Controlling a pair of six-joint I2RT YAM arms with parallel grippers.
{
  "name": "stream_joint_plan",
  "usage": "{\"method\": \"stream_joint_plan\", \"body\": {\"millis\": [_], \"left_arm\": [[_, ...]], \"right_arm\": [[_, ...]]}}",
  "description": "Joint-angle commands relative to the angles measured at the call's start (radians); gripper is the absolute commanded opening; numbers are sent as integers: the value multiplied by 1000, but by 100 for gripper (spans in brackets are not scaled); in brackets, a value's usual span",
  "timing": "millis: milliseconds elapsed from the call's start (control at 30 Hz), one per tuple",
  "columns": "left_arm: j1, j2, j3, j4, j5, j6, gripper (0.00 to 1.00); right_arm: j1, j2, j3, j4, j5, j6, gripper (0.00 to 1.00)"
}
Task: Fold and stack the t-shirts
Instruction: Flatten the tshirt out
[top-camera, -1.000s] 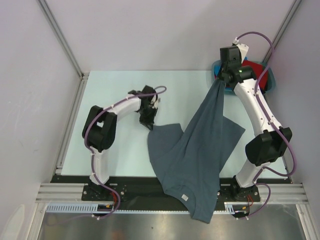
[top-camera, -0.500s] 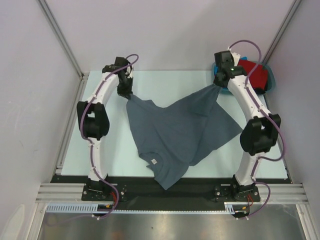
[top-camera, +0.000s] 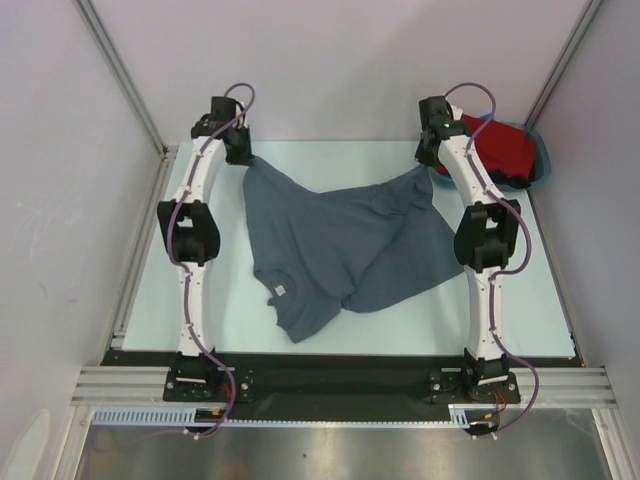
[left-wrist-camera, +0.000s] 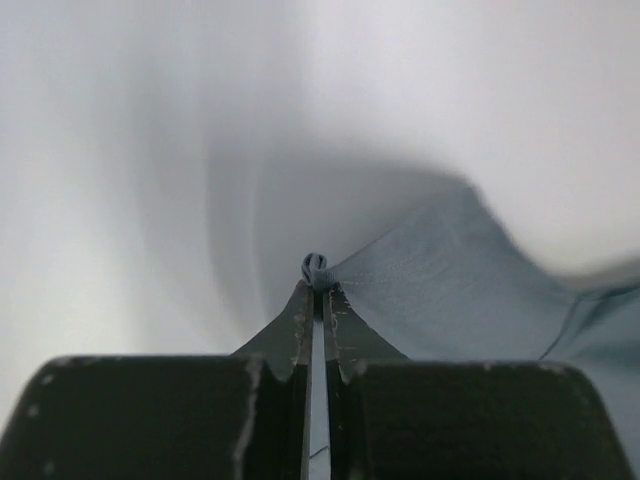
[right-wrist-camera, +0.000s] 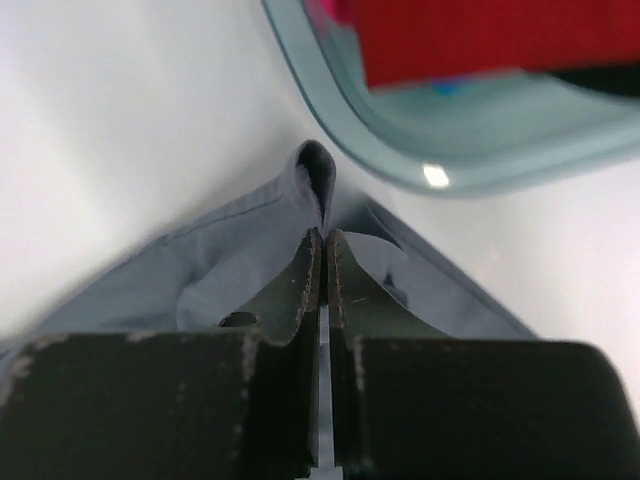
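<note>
My left gripper should go on pulling its corner of the t-shirt toward the back wall (top-camera: 190, 100) until the grey t-shirt's far edge (top-camera: 325, 193) is straight, then let go. That edge is sagging between both grippers now.
The slate-grey t-shirt (top-camera: 330, 240) hangs spread between both grippers at the table's far edge, its lower part crumpled on the table with the neck label facing up. My left gripper (top-camera: 243, 158) is shut on one sleeve end of the grey t-shirt (left-wrist-camera: 450, 280) at the far left. My right gripper (top-camera: 428, 165) is shut on another corner of the grey t-shirt (right-wrist-camera: 230, 270) at the far right. The red t-shirt (top-camera: 505, 150) lies in the teal tub, and it also shows in the right wrist view (right-wrist-camera: 490, 40).
The teal plastic tub (top-camera: 542, 165) stands at the far right corner, close behind my right gripper; its rim shows in the right wrist view (right-wrist-camera: 440, 160). Grey walls and metal frame posts close in the table at back and sides.
The left arm has stretched to the far edge, where the right one already was. The left gripper moved from mid-table to the far left corner, dragging the grey t-shirt away from the near edge and spreading it wide.
</note>
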Motion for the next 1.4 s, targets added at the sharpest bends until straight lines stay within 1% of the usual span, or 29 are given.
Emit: {"method": "stream_joint_plan", "body": {"millis": [0,67,100,233,300,367,500,533,567,600,633,667,700,733,833,900,967,1033,1067,1100,1133,1167,1233,1267,1300,1367], "left_arm": [[61,-22,44,198,82,-78,5],[75,-9,47,272,118,-122,6],[115,-3,58,297,154,-136,7],[149,14,79,403,194,-146,11],[160,17,76,472,214,-149,4],[170,29,76,535,212,-168,0],[181,64,79,615,243,-239,0],[183,73,81,626,255,-253,1],[183,83,81,644,266,-264,19],[183,95,84,647,270,-267,45],[183,101,87,652,278,-268,99],[184,101,85,650,281,-270,100],[183,99,84,650,287,-268,100],[186,93,84,641,290,-261,100],[184,34,36,638,292,-256,100],[184,-9,-10,617,301,-268,100],[181,-75,-37,548,312,-273,100],[177,-129,-108,465,312,-305,100],[163,-190,-146,446,319,-307,100],[151,-225,-225,430,327,-291,100],[138,-259,-267,395,332,-278,100],[106,-322,-304,371,336,-259,100],[88,-376,-411,315,338,-221,100],[33,-429,-450,301,347,-215,100],[14,-453,-515,291,368,-199,100],[-44,-497,-573,243,381,-184,100]], "right_arm": [[0,93,150,-35,-37,14,0],[-6,147,209,-49,-37,14,0],[-9,156,213,-44,-37,16,0],[-29,187,202,-3,-46,14,0],[-35,203,187,19,-48,7,0],[-38,213,179,37,-40,-4,0],[-52,226,185,60,-55,2,0],[-55,229,188,71,-81,-1,2],[-58,236,197,71,-95,-7,14],[-66,236,205,72,-106,-13,25],[-68,232,213,80,-120,-19,56],[-71,226,211,86,-117,-21,75],[-74,209,211,92,-114,-27,86],[-78,203,220,101,-121,-32,94],[-80,157,236,100,-110,-56,98],[-81,126,233,94,-113,-70,99],[-83,69,205,79,-124,-76,99],[-83,1,161,57,-130,-82,100],[-78,-26,112,46,-127,-88,100],[-80,-46,81,19,-115,-95,100],[-78,-69,56,5,-109,-116,100],[-78,-119,32,-7,-97,-128,100],[-78,-173,-57,-30,-77,-154,100],[-78,-231,-98,-32,-75,-176,99],[-77,-262,-164,-32,-90,-185,99],[-78,-297,-210,-70,-116,-193,99]]}}
